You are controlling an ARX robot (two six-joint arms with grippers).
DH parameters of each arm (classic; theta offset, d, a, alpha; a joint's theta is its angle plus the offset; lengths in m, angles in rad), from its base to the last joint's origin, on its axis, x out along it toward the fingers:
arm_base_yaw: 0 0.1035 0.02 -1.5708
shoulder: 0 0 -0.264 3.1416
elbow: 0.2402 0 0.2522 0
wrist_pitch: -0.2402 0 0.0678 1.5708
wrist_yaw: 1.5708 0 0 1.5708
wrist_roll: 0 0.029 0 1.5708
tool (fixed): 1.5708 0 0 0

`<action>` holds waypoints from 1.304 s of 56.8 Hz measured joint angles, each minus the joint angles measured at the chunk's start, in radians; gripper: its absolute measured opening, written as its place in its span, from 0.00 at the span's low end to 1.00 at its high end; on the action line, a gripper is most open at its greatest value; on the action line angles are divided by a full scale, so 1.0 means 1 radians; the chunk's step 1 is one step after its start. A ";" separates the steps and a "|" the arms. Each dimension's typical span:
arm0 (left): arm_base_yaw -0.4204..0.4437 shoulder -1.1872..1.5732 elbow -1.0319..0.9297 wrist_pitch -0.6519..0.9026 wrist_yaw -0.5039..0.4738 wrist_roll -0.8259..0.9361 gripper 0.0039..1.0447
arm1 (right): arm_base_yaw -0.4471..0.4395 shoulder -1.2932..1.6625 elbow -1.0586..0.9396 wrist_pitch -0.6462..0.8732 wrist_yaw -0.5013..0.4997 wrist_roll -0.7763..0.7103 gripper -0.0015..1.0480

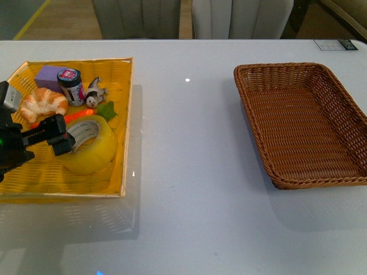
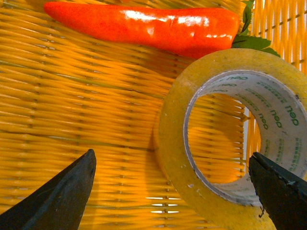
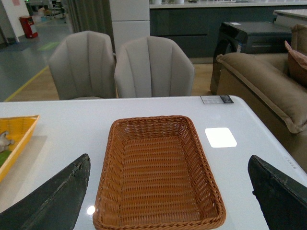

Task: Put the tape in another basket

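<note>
The orange carrot's green leaves (image 1: 107,110) go out of sight behind the tape's rim (image 1: 96,156), so I expect a hidden leaf tip to come into view when I lift the tape.
The yellow tape roll (image 1: 92,146) lies in the yellow tray-basket (image 1: 123,114) at the left, its white core with green print showing. My left gripper (image 1: 54,136) is open just left of and above the roll. In the left wrist view the tape (image 2: 192,158) sits between the spread fingers (image 2: 62,191), nearer the other finger, not gripped. The brown wicker basket (image 1: 298,123) stands empty at the right. It takes up the lower middle of the right wrist view (image 3: 158,172), where my right gripper (image 3: 168,191) hangs open short of it. The right arm is not in the front view.
The yellow tray also holds a croissant (image 1: 43,103), a purple block (image 1: 50,74), a dark jar (image 1: 71,86), a small toy figure (image 1: 94,94) and an orange carrot (image 2: 144,24). White table (image 1: 189,172) lies between the baskets. Chairs (image 3: 120,64) stand beyond the far edge.
</note>
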 joint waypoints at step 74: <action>-0.006 -0.383 -0.057 -0.111 -0.020 -0.175 0.15 | 0.000 0.000 0.000 0.000 0.000 0.000 0.91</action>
